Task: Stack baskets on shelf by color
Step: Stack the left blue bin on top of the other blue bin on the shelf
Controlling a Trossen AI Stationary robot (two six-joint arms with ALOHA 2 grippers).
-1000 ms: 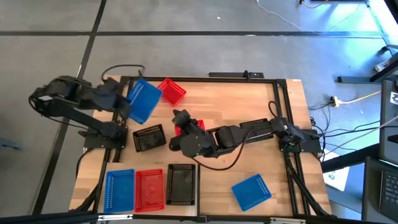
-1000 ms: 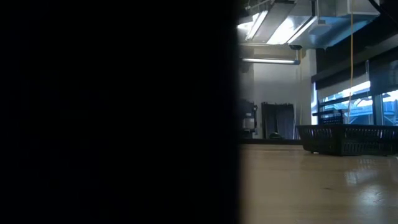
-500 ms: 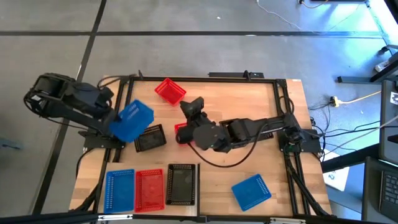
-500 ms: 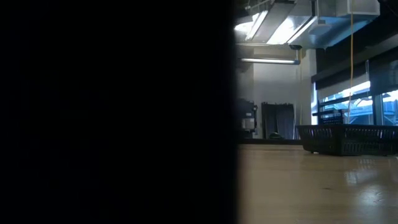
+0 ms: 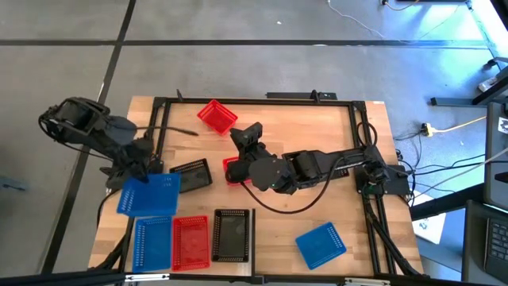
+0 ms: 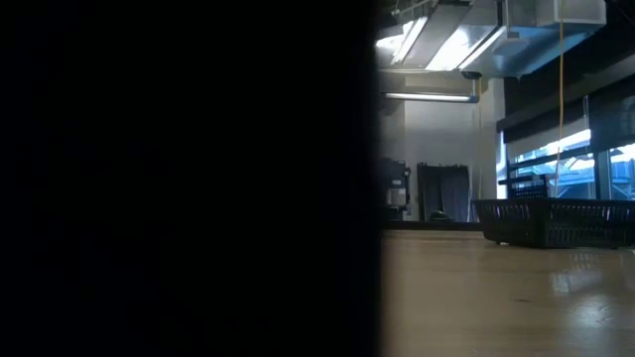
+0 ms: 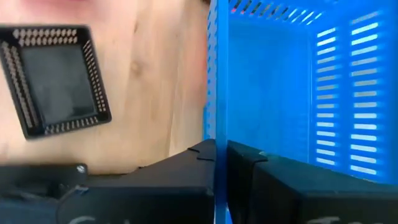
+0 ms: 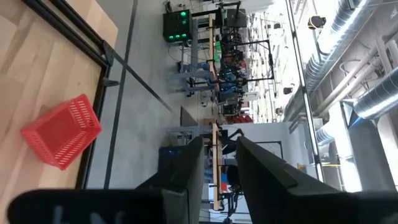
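Observation:
The blue basket in my left gripper (image 5: 148, 195) is hanging past the near-edge row's blue basket (image 5: 152, 245), so next I swing it toward the near edge and set it down inside.
My left gripper (image 5: 141, 171) is shut on a blue basket (image 5: 149, 195) above the table's left side, just beyond a near-edge row of blue (image 5: 152, 242), red (image 5: 190, 241) and black (image 5: 232, 235) baskets. My right gripper (image 5: 248, 135) hovers open and empty over the table's middle, above a red basket (image 5: 232, 168). Another red basket (image 5: 217, 116) lies at the far side, a black one (image 5: 190, 175) left of centre, and a blue one (image 5: 321, 244) near right. The shelf is the pale board under the near-edge row. My left gripper pinches one wall of the blue basket at its rim (image 7: 216, 127), one finger (image 7: 180, 165) outside and the other finger (image 7: 273, 171) inside. It slants down from the table's left. The basket hangs clear of the table.
The black frame rails (image 5: 159, 119) run along the table's edges by both arm bases. Bare wood (image 5: 317, 127) lies at the far right and between the row and the near-right blue basket. In the low view a black basket (image 6: 551, 220) stands at the right.
My left gripper has swung the blue basket from the far left toward the near edge, rolling it from tipped on edge to nearly flat. My right gripper has risen off the middle red basket and gone a little toward the far edge, then kept still.

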